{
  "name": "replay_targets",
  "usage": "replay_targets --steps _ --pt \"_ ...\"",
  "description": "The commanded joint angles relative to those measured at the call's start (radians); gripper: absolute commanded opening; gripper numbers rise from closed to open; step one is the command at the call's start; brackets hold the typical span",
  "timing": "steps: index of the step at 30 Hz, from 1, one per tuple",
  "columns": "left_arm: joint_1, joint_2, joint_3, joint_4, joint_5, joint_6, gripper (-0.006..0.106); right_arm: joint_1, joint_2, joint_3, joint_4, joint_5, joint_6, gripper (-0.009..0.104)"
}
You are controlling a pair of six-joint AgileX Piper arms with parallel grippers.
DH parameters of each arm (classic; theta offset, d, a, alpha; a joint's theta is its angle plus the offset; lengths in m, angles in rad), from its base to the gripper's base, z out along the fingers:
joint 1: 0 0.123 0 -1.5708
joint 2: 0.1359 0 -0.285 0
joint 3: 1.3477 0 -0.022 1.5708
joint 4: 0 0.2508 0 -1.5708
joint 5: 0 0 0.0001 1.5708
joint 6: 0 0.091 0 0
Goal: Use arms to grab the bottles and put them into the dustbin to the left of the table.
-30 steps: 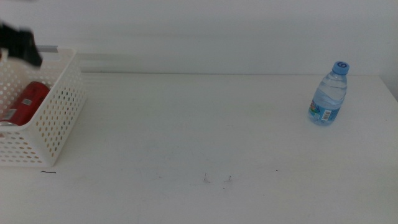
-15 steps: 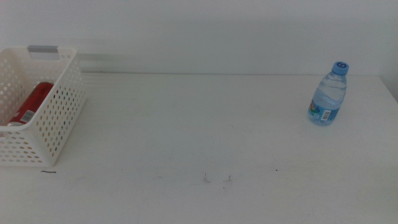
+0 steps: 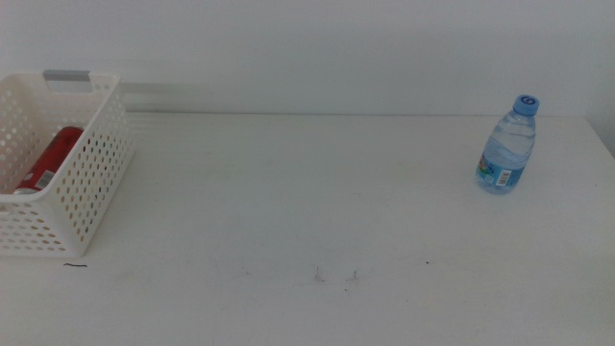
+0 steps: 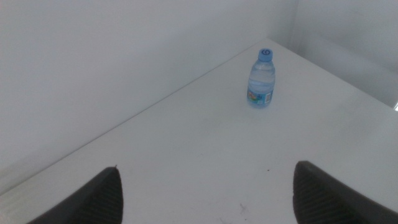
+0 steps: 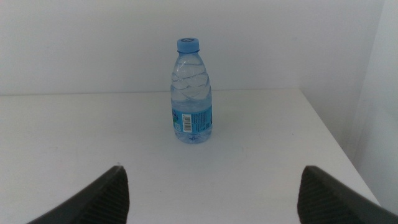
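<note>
The water bottle [image 3: 504, 152] is far from the basket and out of my left gripper's reach. My right gripper should first put the water bottle down nearer the basket [image 3: 284, 183].
A small clear water bottle [image 3: 506, 146] with a blue cap stands upright at the far right of the white table [image 3: 288, 192]. The white perforated basket [image 3: 91, 173] sits at the table's left edge, and a red soda can [image 3: 48, 159] lies inside it. Neither arm shows in the middle view. My left gripper [image 4: 206, 169] is open and holds nothing, with the water bottle [image 4: 261, 78] far ahead of it. My right gripper [image 5: 214, 169] is also open and faces the water bottle [image 5: 191, 93], which stands a short way in front, apart from the jaws.
A grey strip [image 3: 67, 76] marks the basket's far rim. A few small dark marks [image 3: 336, 277] dot the tabletop near the front. A plain white wall runs behind the table, whose right edge lies just past the bottle.
One second ago a dark gripper hung over the basket's far left; it has left the middle view. The red can has settled slightly inside the basket. The water bottle has not moved.
</note>
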State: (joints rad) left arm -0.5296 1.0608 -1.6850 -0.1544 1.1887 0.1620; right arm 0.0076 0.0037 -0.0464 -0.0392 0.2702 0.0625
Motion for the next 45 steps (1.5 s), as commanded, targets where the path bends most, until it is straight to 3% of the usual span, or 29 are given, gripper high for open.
replay_targets --steps 1,10,14,16,26,28,30,36,38,45 --pt "-0.008 -0.012 -0.003 0.009 0.001 -0.011 0.094 -0.008 -0.004 0.004 -0.009 -0.008 -0.005 0.093" --pt "-0.008 -0.019 -0.003 0.014 -0.005 -0.009 0.094 -0.008 -0.004 0.004 -0.009 -0.008 -0.005 0.093" --pt "-0.008 -0.019 -0.003 0.016 -0.005 -0.009 0.094 -0.008 -0.004 0.000 0.087 -0.008 -0.005 0.093" --pt "-0.008 -0.019 -0.003 0.016 -0.005 -0.009 0.094 -0.008 0.002 -0.021 0.091 0.012 -0.005 0.093" --pt "-0.008 -0.019 -0.003 0.027 -0.005 -0.009 0.094 -0.008 0.380 -0.250 0.081 0.007 -0.011 0.093" --pt "-0.008 -0.019 -0.003 0.027 -0.005 -0.009 0.094 -0.008 0.457 -0.255 0.021 -0.120 -0.030 0.093" --pt "-0.008 -0.019 -0.003 0.027 -0.005 -0.009 0.094 -0.008 0.540 -0.219 0.000 -0.299 -0.111 0.093" --pt "-0.008 -0.019 -0.003 0.027 -0.005 -0.009 0.094 -0.008 0.847 -0.063 0.112 -0.803 -0.118 0.093" --pt "-0.008 -0.019 -0.003 0.027 -0.005 -0.009 0.094 -0.008 0.980 -0.062 0.111 -0.913 -0.159 0.093" --pt "-0.008 -0.019 -0.003 0.027 -0.005 -0.009 0.094 -0.008 1.376 -0.136 0.064 -1.259 -0.054 0.093"
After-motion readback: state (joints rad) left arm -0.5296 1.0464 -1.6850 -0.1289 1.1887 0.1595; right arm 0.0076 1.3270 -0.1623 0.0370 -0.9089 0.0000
